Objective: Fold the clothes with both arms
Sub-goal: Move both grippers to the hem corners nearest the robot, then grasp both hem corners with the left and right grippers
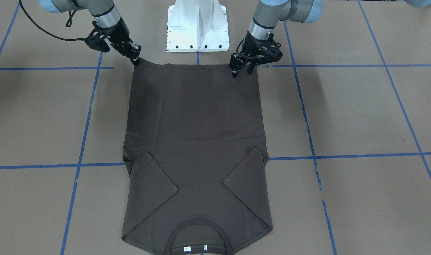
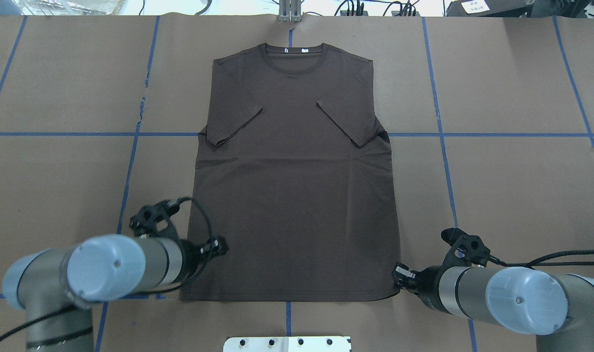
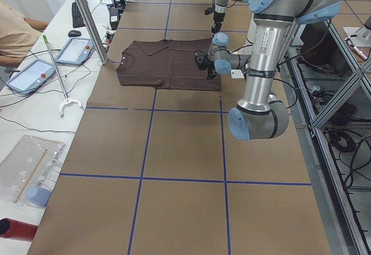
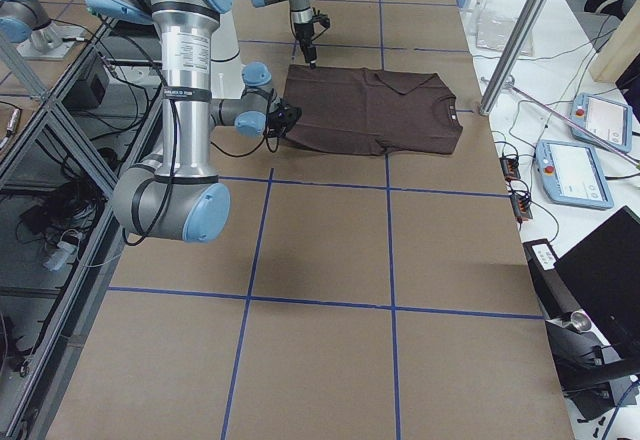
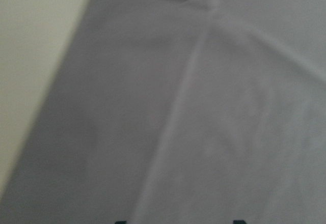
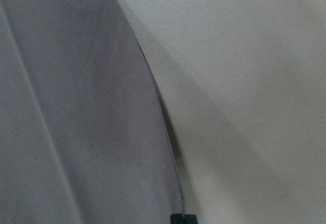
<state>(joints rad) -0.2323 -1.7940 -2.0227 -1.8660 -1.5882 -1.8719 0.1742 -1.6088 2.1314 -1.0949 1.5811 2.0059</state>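
Observation:
The cloth inside the other hem corner is under my open left gripper. That gripper should move back out and pinch that hem corner before both grippers raise the hem.
The dark brown T-shirt point(image 1: 197, 141) lies flat on the brown paper, with both sleeves folded onto the chest. Its collar point(image 2: 291, 53) is on the far side from the robot and its hem is near the base. My right gripper point(image 1: 136, 59) is shut on the hem corner on its side, which rises to a small peak; the right wrist view shows the shirt's edge point(image 6: 153, 102). My left gripper point(image 1: 241, 72) is open, fingers spread just above the cloth near the other hem corner. The left wrist view is filled with cloth point(image 5: 204, 132).
The white pedestal base point(image 1: 197, 28) stands just behind the hem. Blue tape lines point(image 1: 309, 134) grid the paper. A metal pole point(image 3: 87, 20), tablets point(image 3: 75, 51) and a seated person point(image 3: 14, 32) are beyond the collar side of the table.

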